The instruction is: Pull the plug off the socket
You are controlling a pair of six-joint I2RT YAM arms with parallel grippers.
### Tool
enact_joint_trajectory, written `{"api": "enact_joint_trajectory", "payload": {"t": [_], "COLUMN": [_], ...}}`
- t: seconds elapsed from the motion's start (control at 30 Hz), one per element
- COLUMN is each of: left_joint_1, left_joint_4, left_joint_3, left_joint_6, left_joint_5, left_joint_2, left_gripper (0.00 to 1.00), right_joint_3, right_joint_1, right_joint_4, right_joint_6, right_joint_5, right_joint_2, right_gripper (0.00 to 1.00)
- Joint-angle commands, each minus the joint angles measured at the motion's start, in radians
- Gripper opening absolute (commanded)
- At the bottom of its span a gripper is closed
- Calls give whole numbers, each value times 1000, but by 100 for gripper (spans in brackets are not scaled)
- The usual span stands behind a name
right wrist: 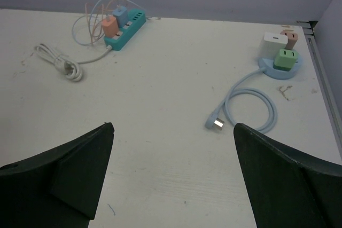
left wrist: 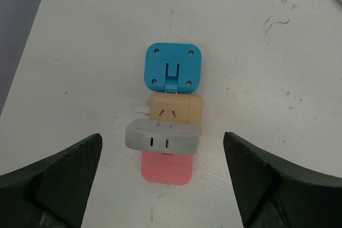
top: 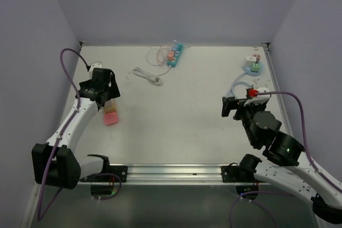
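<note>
My open fingers are centred around the grey adapter with both ends of the adapter free, so my left gripper should keep going down until its fingers are on either side of those ends, then close.
A chain of plugged-together adapters lies at the table's left: blue, tan, grey and pink; the pink end shows in the top view. My left gripper is open, hovering above the chain with a finger on either side of the grey and pink pieces; in the top view it covers most of the chain. My right gripper is open and empty over bare table at the right.
A teal power strip with orange and blue plugs and thin wires lies at the back. A coiled white cable lies beside it. A round light-blue socket with white, pink and green plugs and its looped cable sit at the back right.
</note>
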Motion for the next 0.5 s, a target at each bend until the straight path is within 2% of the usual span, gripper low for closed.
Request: {"api": "enact_joint_trajectory", "payload": {"t": [0.0, 0.47], "left_joint_1": [19, 32], "left_joint_4": [14, 80], "left_joint_3": [-17, -63], "left_joint_6": [-22, 2], "left_joint_5": [-33, 59], "left_joint_2": [39, 125], "left_gripper": [100, 98], "right_joint_3": [4, 8], "right_joint_1": [2, 2], "right_joint_4": [34, 23], "right_joint_6": [12, 30], "right_joint_5": [-25, -33], "right_joint_2": [-22, -29], "right_gripper": [99, 99]}}
